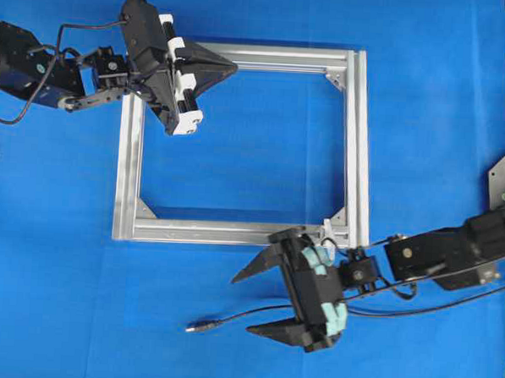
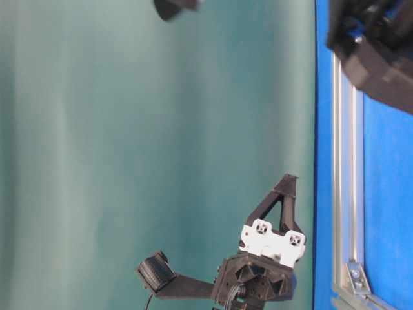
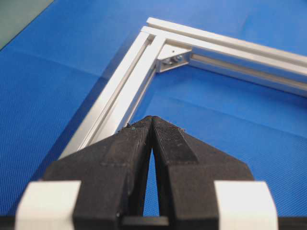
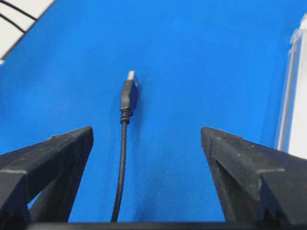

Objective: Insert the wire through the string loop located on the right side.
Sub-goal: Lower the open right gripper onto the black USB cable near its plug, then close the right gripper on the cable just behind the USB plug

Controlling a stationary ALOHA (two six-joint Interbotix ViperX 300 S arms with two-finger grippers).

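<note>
The plug will keep pointing forward and hardly droop when I carry the wire, because the wire is almost straight behind its ribbed collar.
The wire lies loose on the blue cloth in front of the frame, with its silver plug tip pointing left. My right gripper hovers over it, open wide. In the right wrist view the wire runs between the fingers, nearer the left one and touching neither, and the plug lies ahead of them. The string loop stands white at the frame's front right corner, just behind the right gripper. My left gripper is shut on nothing over the frame's back left part.
The square silver aluminium frame lies flat on the blue cloth; its bar shows at the right of the right wrist view and a corner bracket ahead of the left gripper. Black arm cables trail at the right.
</note>
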